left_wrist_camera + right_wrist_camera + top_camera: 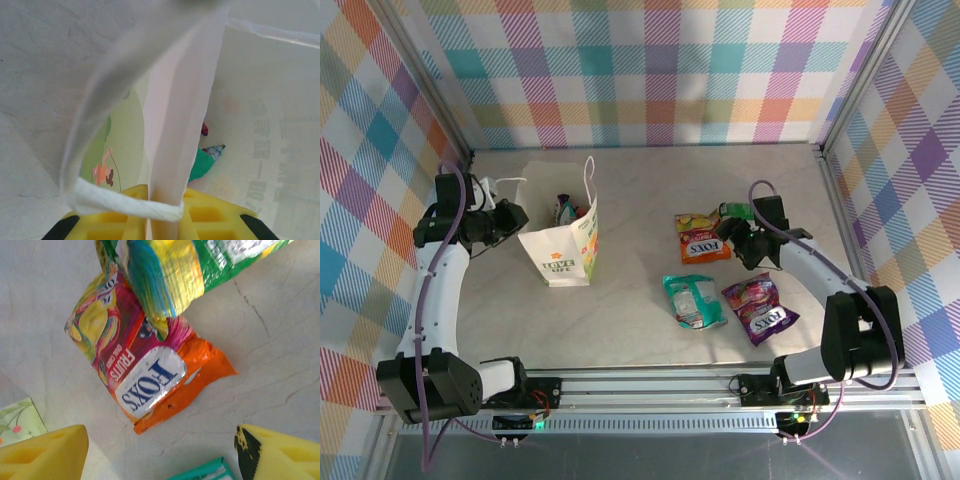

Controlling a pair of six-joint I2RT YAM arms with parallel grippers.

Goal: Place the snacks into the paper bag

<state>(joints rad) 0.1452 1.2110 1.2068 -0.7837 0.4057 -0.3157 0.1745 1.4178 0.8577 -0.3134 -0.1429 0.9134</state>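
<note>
The green-yellow packet (192, 272) is on top of the orange packet's end (125, 302), so my right gripper should keep going toward the green-yellow packet until my fingers can close on it.
The white paper bag (560, 245) stands open at the left of the table, with a few snacks (566, 208) inside. My left gripper (510, 218) is shut on the bag's left wall (175, 125), just beside the white cord handle (125, 205). A green packet (202, 165) shows inside the bag. My right gripper (735, 242) hangs open just above the table, right next to the orange Fox's packet (703, 243). In the right wrist view, that orange packet (145, 375) lies ahead of the open gripper (160, 455), and a green-yellow packet (165, 275) overlaps its far end.
A teal packet (693, 300) and a purple Fox's packet (760, 308) lie near the front right. The teal packet's corner (205, 474) shows between the right fingers. Checked walls enclose the table on three sides.
</note>
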